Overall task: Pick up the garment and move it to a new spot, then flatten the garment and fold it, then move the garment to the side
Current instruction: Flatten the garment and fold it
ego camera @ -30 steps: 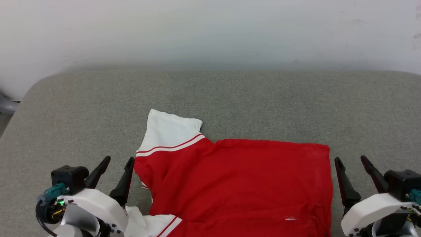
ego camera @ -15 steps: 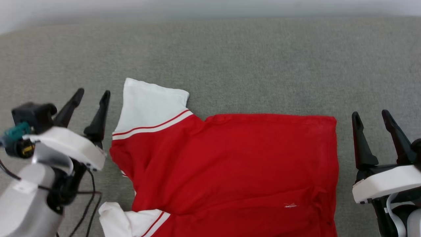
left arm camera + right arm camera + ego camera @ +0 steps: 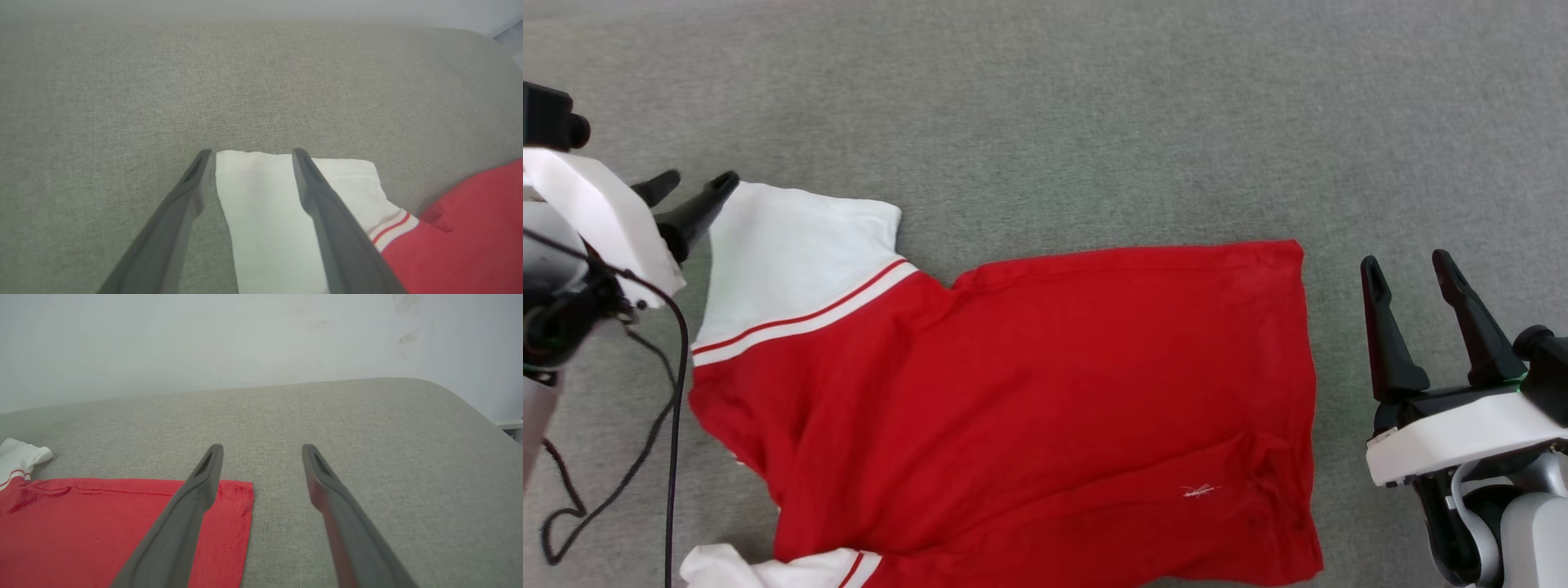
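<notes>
I should expect hidden black and white print on the underside of the red garment (image 3: 1091, 382) when I fold it, because it lies plain side up with jersey-like striped trim (image 3: 802, 315).
The red garment (image 3: 1029, 400) lies spread on the grey surface, plain side up, no letters showing. Its white sleeve (image 3: 784, 253) with stripe trim points to the upper left; a second white sleeve (image 3: 768, 567) bunches at the bottom edge. My left gripper (image 3: 690, 192) stands open at the far corner of the upper sleeve (image 3: 261, 204), one finger on each side of the sleeve's left edge. My right gripper (image 3: 1409, 269) is open just right of the garment's hem edge (image 3: 229, 522), apart from the cloth.
The grey fabric surface (image 3: 1094, 122) stretches wide beyond the garment. A pale wall (image 3: 204, 335) rises behind it, and the surface's rounded right corner (image 3: 461, 404) shows in the right wrist view. A black cable (image 3: 674, 392) hangs from my left arm.
The head camera has tilted down, so the wall has left the picture. My left gripper has advanced from beside the red shoulder to the white sleeve's far corner. The right gripper stays beside the hem.
</notes>
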